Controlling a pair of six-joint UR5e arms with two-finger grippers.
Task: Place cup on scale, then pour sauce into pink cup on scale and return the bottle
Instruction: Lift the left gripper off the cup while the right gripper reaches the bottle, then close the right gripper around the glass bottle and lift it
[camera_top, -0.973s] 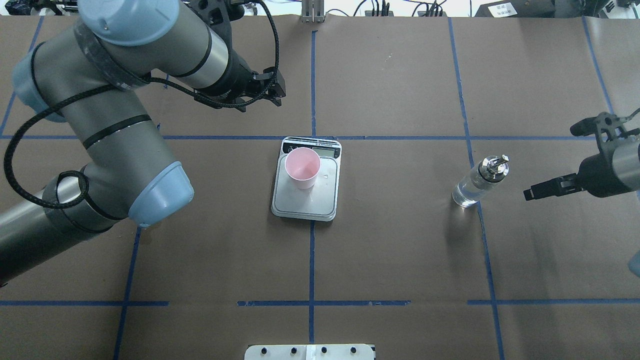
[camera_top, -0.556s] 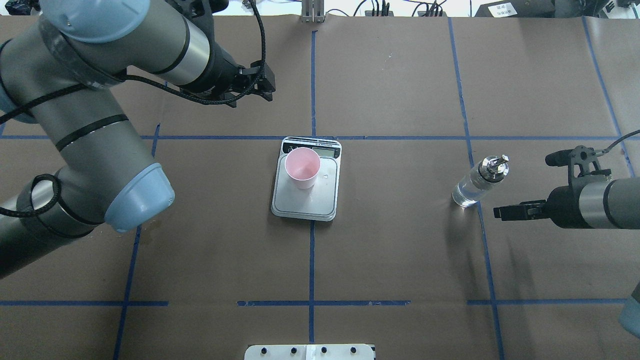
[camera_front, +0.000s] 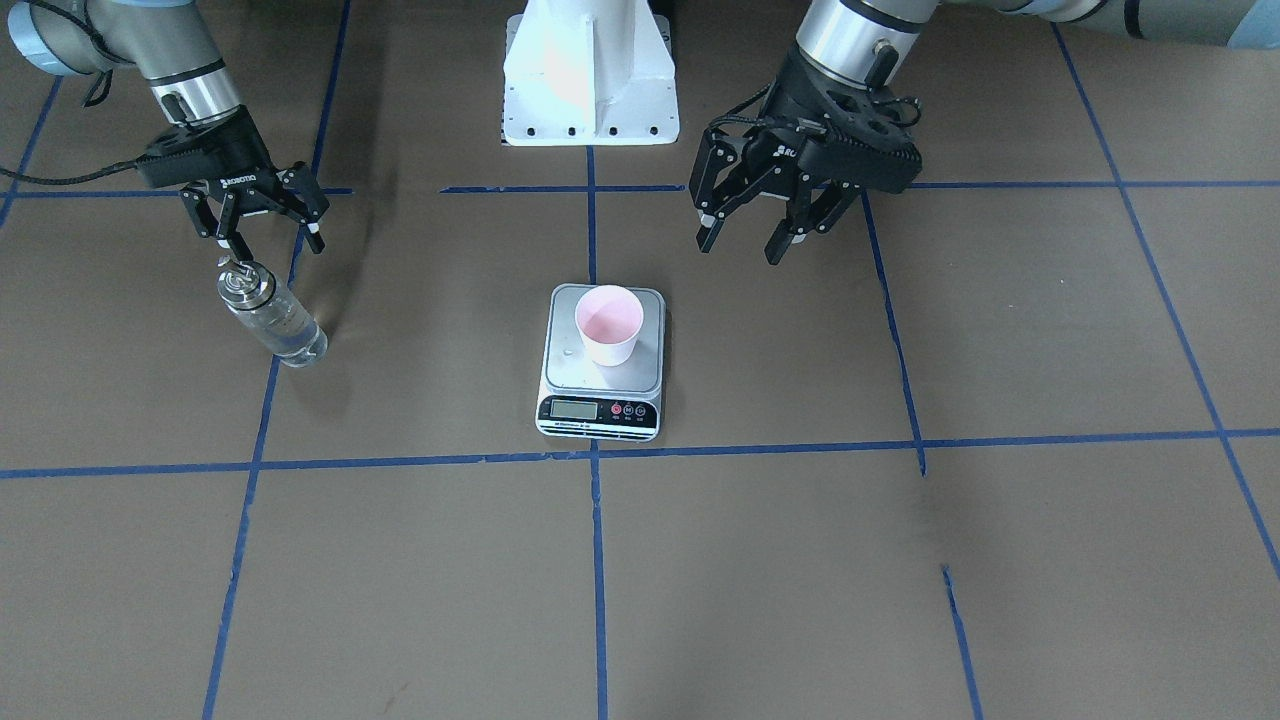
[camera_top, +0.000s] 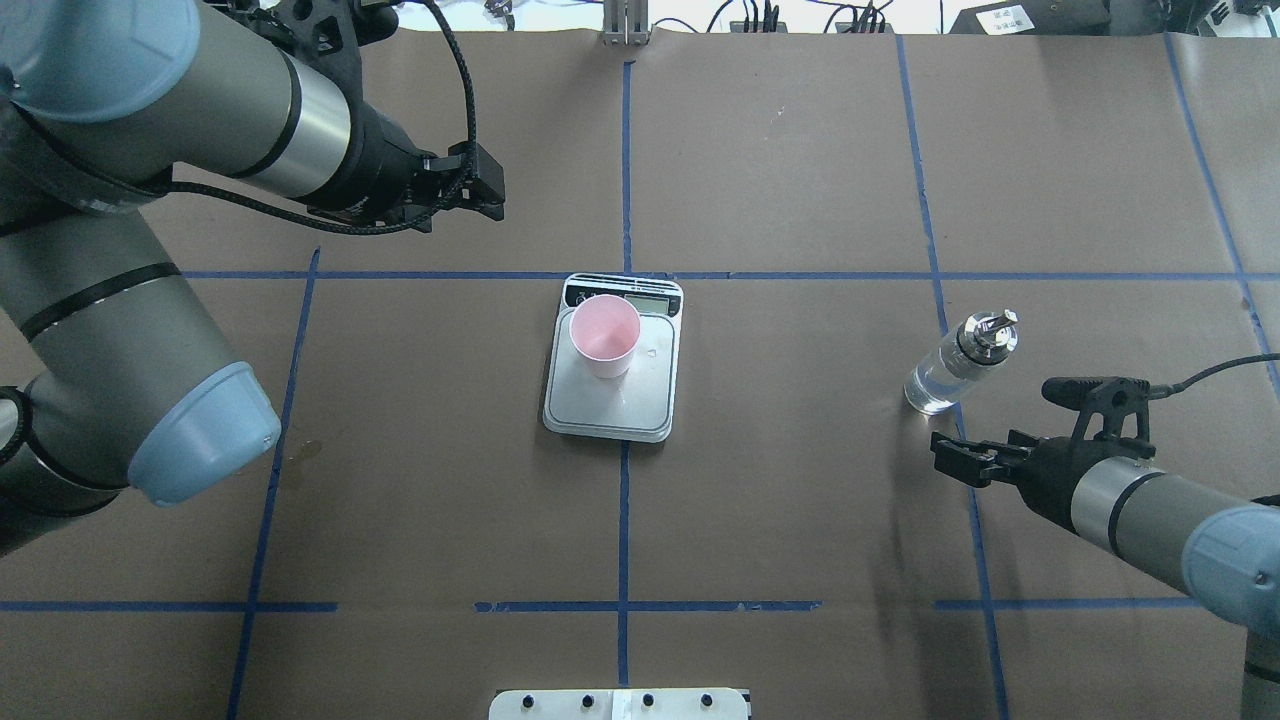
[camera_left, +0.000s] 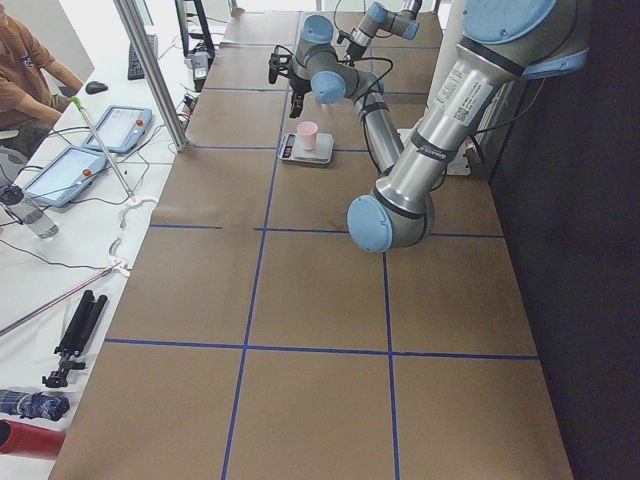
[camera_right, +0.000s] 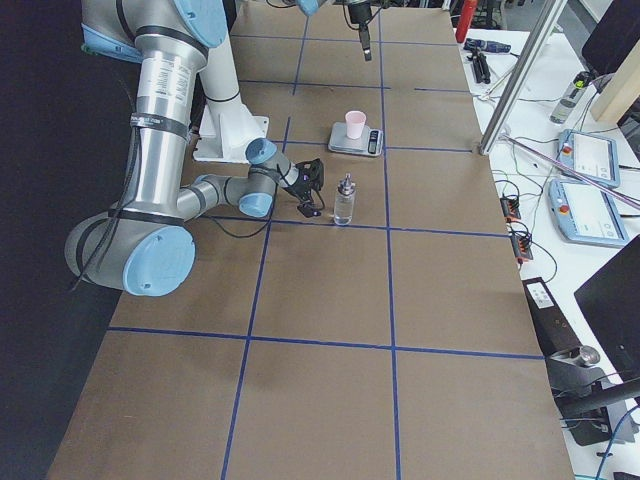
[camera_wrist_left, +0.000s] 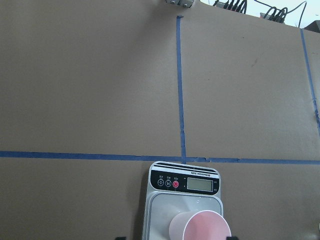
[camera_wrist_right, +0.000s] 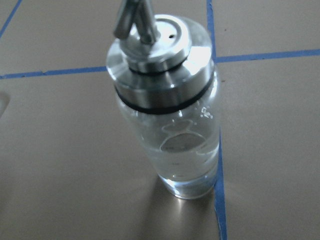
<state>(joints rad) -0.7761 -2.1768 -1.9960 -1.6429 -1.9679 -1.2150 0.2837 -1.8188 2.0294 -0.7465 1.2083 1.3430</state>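
The clear glass bottle (camera_front: 281, 322) should hold back most of its sauce when I tip it to pour, because the silver spout cap has a thin tube (camera_wrist_right: 144, 22).
The pale pink cup (camera_top: 604, 335) stands upright on the back left part of the silver scale (camera_top: 625, 405), also seen from the front as cup (camera_front: 608, 322) and scale (camera_front: 565, 375). The clear glass bottle (camera_top: 950, 368) with a silver spout cap stands on the table to the right, about half full of clear sauce (camera_wrist_right: 185, 165). My right gripper (camera_top: 945, 458) is open just beside the bottle (camera_front: 272, 318), on its near side, not touching it. My left gripper (camera_front: 738, 250) hangs open and empty behind and left of the scale.
The table is covered in brown paper with blue tape lines. The white robot base (camera_front: 590, 75) stands at the near edge. At the far side are tablets (camera_right: 585, 160) and cables, and a seated person (camera_left: 25, 70) is at the operators' side.
My left gripper has drawn back to the left, away from the scale. My right gripper has swung in toward the bottle, moving left and nearer the robot. Cup and bottle have not moved.
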